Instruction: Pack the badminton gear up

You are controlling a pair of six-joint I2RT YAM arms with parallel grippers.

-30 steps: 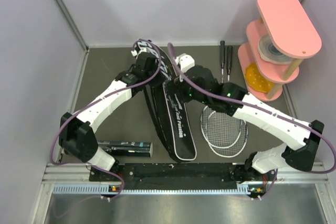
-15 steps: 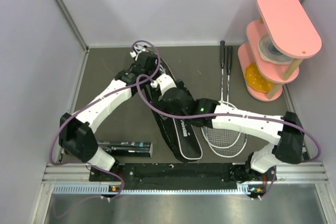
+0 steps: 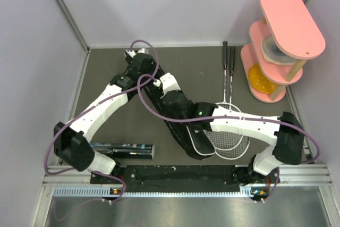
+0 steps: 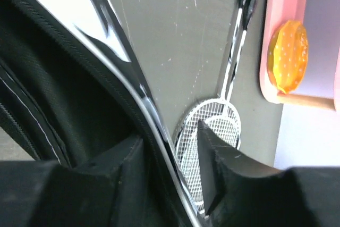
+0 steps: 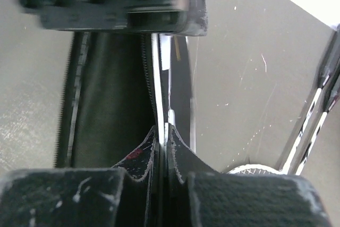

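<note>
My grippers crowd the same white-trimmed edge (image 5: pixel 158 86), so my left gripper should take the opposite edge (image 5: pixel 77 99) while my right gripper pulls the bag open toward the rackets.
The black racket bag (image 3: pixel 197 143) lies diagonally across the table, its wide end near the front. My right gripper (image 3: pixel 162 92) is shut on the bag's thin white-trimmed edge (image 5: pixel 162 94), with the fingertips (image 5: pixel 175 142) pressed together. My left gripper (image 3: pixel 141 74) is at the bag's far end. Its jaws stand apart with the bag's rim (image 4: pixel 151 115) running between them, close to the left finger (image 4: pixel 127 158). Two silver rackets (image 3: pixel 229 131) lie right of the bag, heads overlapping and black handles (image 3: pixel 228 59) pointing away. The black shuttle tube (image 3: pixel 125 150) lies front left.
The pink tiered stand (image 3: pixel 281 41) stands at the back right, close to the racket handles, with a yellow object (image 4: pixel 289 54) on its lowest tier. Grey walls close in the table on the left, back and right. The arms' purple cables loop above the bag.
My right gripper moved down and closed on the bag's edge. My left gripper's jaws have parted. The bag's near end has swung toward the rackets.
</note>
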